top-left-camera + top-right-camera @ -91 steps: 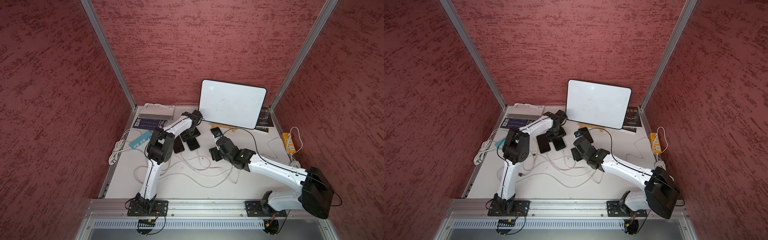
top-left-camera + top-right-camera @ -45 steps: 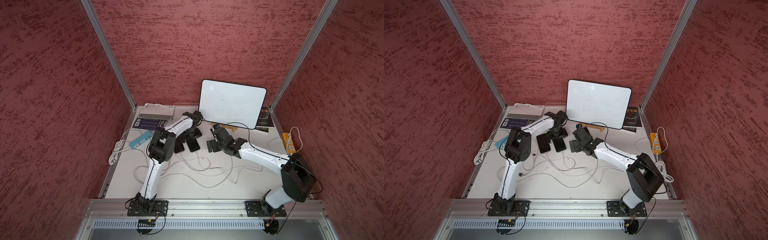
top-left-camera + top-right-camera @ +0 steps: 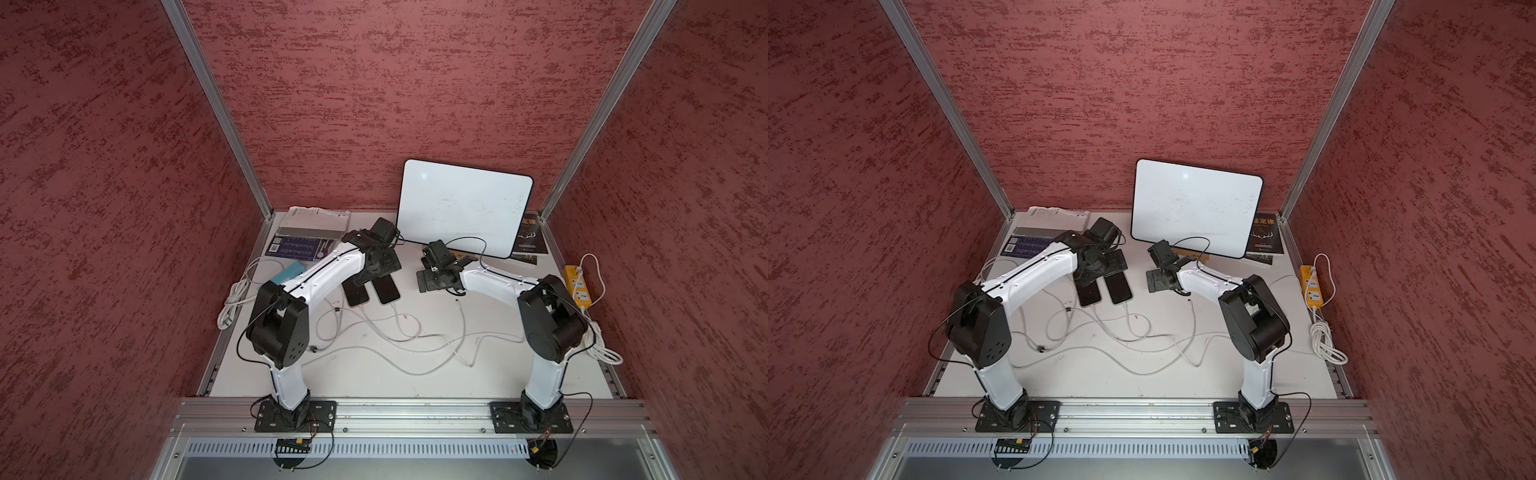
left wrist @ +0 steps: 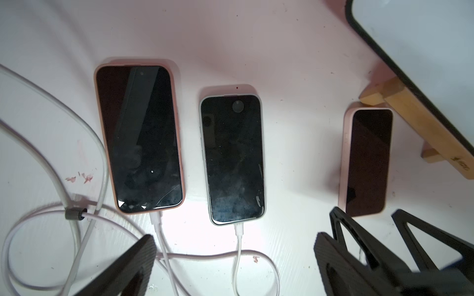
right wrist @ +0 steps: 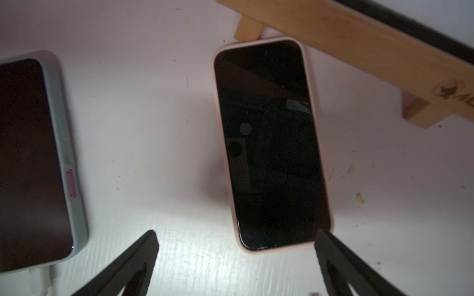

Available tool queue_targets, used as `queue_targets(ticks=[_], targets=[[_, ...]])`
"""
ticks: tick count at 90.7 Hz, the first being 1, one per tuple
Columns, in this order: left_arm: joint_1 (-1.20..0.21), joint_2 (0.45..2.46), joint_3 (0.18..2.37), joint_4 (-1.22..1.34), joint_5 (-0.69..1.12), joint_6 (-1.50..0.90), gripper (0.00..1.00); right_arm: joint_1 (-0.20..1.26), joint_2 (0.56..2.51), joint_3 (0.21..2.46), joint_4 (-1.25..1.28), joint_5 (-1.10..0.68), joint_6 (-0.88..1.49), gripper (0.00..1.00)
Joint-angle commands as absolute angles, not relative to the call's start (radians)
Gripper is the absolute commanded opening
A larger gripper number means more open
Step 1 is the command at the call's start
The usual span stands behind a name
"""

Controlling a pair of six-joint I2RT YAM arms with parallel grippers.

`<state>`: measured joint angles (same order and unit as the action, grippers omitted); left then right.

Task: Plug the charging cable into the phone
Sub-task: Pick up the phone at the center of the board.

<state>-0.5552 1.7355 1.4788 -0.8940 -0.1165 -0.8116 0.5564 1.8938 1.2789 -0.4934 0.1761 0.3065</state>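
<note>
The pink-cased phone is by the wooden stand, away from the robot's left gripper, so the right gripper should hand the phone [image 5: 274,145] over before it takes the cable plug.
Three phones lie face up at the back of the table. An orange-cased phone [image 4: 139,138] and a grey-cased phone [image 4: 232,159] each have a white charging cable [image 4: 238,246] plugged into the near end. My left gripper [image 4: 236,246] hangs open above those ends, holding nothing. A pink-cased phone [image 5: 272,143] lies by the wooden stand with no cable in it. Over its near end my right gripper [image 5: 237,238] is open and empty. A loose cable plug [image 3: 457,300] rests on the table nearer the front than the right gripper [image 3: 432,282].
A whiteboard [image 3: 463,212] leans on a wooden stand [image 5: 359,43] at the back. Books [image 3: 309,237] and a blue adapter [image 3: 289,272] sit back left. A yellow power strip [image 3: 577,284] lies at the right edge. White cables [image 3: 399,332] loop across the middle.
The right arm has opened out at the elbow, and its gripper has moved toward the whiteboard, over the pink-cased phone. The left arm has lifted its gripper.
</note>
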Motion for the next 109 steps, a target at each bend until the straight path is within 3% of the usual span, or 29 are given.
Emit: queue_targets(ticks=[1, 31, 48, 64, 90, 109], targets=[[-0.555, 1.686, 1.408, -0.757, -0.089, -0.805, 1.00, 0.525, 1.924, 1.317, -0.515, 0.182, 0.281, 0.99], [-0.556, 1.619, 1.316, -0.693, -0.082, -0.805, 1.00, 0.476, 2.025, 1.379, -0.524, 0.130, 0.232, 0.99], [-0.553, 1.635, 1.310, -0.676, -0.052, -0.803, 1.00, 0.476, 2.067, 1.407, -0.539, 0.127, 0.225, 0.92], [-0.547, 1.654, 1.314, -0.671, -0.014, -0.805, 0.96, 0.471, 2.078, 1.391, -0.527, 0.075, 0.232, 0.77], [-0.547, 1.682, 1.349, -0.734, -0.030, -0.827, 0.94, 0.472, 2.003, 1.320, -0.466, -0.020, 0.255, 0.31], [-0.545, 1.706, 1.360, -0.748, -0.012, -0.846, 0.92, 0.517, 1.847, 1.195, -0.370, -0.057, 0.273, 0.22]])
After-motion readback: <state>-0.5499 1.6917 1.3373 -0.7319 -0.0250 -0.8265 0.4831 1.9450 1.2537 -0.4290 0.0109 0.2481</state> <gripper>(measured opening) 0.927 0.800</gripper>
